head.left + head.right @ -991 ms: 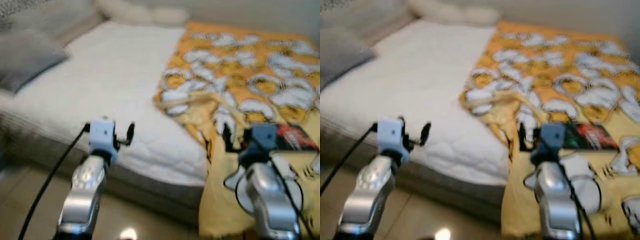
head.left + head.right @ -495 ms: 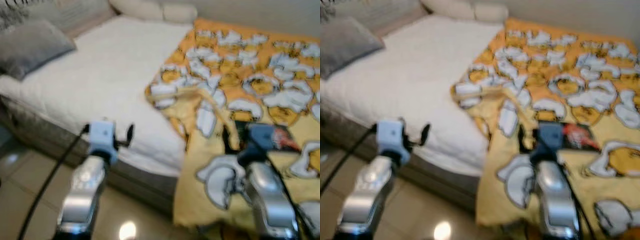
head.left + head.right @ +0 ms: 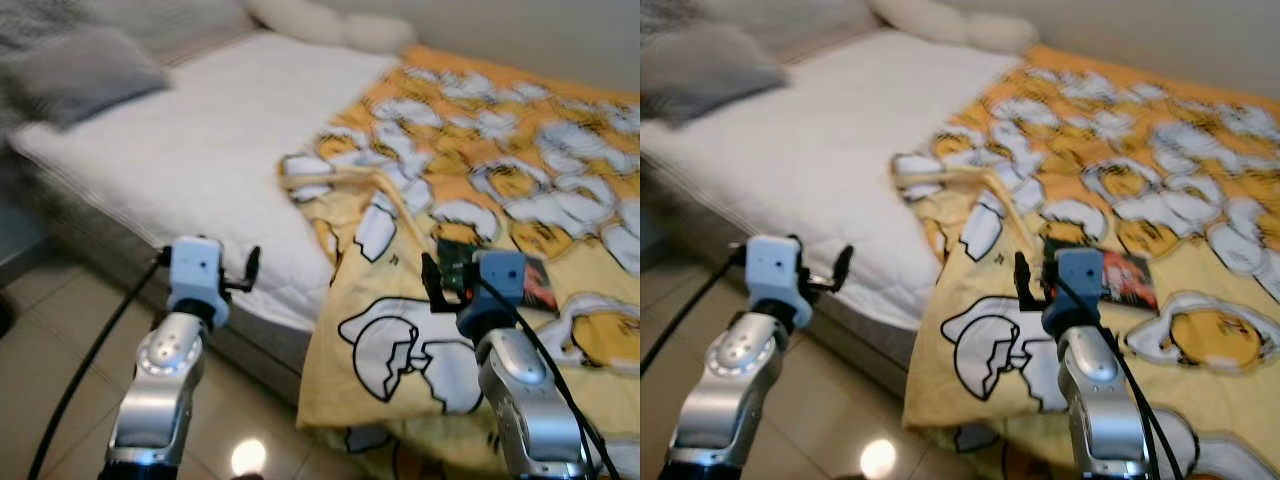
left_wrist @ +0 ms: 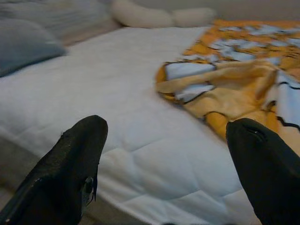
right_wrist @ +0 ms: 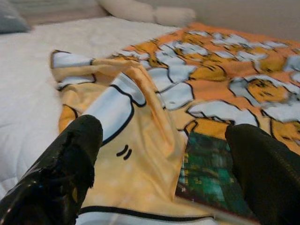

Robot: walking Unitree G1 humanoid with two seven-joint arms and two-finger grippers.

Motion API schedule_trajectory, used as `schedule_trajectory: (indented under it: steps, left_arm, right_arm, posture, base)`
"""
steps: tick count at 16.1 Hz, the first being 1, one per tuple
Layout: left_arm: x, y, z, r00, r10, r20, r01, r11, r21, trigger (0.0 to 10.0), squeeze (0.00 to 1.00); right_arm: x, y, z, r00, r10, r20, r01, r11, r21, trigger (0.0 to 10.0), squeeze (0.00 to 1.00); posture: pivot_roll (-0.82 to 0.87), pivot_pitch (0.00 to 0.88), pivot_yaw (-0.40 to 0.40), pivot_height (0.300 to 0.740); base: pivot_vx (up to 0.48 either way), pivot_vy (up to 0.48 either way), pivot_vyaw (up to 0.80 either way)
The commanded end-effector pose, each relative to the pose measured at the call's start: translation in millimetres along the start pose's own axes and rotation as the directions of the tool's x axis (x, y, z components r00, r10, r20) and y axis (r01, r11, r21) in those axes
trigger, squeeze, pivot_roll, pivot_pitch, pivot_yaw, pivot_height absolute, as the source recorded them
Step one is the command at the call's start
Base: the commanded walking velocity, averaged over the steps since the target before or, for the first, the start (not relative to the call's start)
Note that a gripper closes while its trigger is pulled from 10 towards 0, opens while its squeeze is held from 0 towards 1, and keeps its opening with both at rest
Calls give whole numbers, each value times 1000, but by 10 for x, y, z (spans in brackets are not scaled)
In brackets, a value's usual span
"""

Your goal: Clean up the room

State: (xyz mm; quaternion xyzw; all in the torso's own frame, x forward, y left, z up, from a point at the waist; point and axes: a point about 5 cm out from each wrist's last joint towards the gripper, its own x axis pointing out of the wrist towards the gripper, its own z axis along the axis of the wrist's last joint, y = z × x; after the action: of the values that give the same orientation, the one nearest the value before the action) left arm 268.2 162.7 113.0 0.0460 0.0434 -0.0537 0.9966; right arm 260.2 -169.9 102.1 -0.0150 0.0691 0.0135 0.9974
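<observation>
The book (image 5: 208,171) lies flat and shut along a straight pale edge (image 5: 213,212), so I expect it to stay closed and stiff when I lift it by its side.
A bed with a bare white mattress (image 3: 220,150) stands before me. Its right half is covered by an orange and yellow cartoon blanket (image 3: 480,170), rumpled at its near left corner and hanging over the bed's edge. A dark green and red book (image 3: 1122,277) lies on the blanket. My right gripper (image 5: 164,173) is open and hovers just short of the book (image 5: 208,178). My left gripper (image 4: 168,164) is open with nothing between its fingers, held near the mattress edge (image 4: 140,178).
A grey pillow (image 3: 85,70) lies at the bed's far left and white pillows (image 3: 330,25) against the wall at the head. Tiled floor (image 3: 60,330) runs along the bed's near side. The blanket's hem (image 3: 380,400) drapes toward the floor.
The whole picture has shifted, so the camera has moved: more of the floor and more of the hanging blanket now show. Both arms keep their pose with fingers apart.
</observation>
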Motion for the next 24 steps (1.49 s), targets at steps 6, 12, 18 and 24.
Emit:
schedule_trajectory:
  steps: [6, 12, 18, 24]
  left_arm:
    - [17, -58, 11, 1000, -16, 2, 16, 1000, 0, 10000, 1000]
    - [17, -67, 16, 1000, -20, 8, 20, 1000, 5, 10000, 1000]
    - [-6, -95, 23, 999, -49, 20, 49, 999, 17, 10000, 1000]
    - [-7, -113, 18, 998, -58, 16, 57, 998, 24, 10000, 1000]
  right_arm:
    - [6, 5, -31, 999, 37, -26, -38, 999, -7, 10000, 1000]
    - [18, -7, -46, 998, 52, -32, -52, 999, 6, 10000, 1000]
    - [70, -58, -20, 998, 55, -27, -53, 998, 45, 10000, 1000]
    - [135, 48, -75, 987, 127, -96, -102, 969, 225, 10000, 1000]
  posture:
    - [-19, 0, 26, 740]
    - [-11, 0, 25, 740]
    - [-8, 0, 21, 740]
    - [-10, 0, 29, 740]
  base:
    - [0, -379, 0]
    - [0, -189, 0]
    - [0, 0, 0]
    - [0, 0, 0]
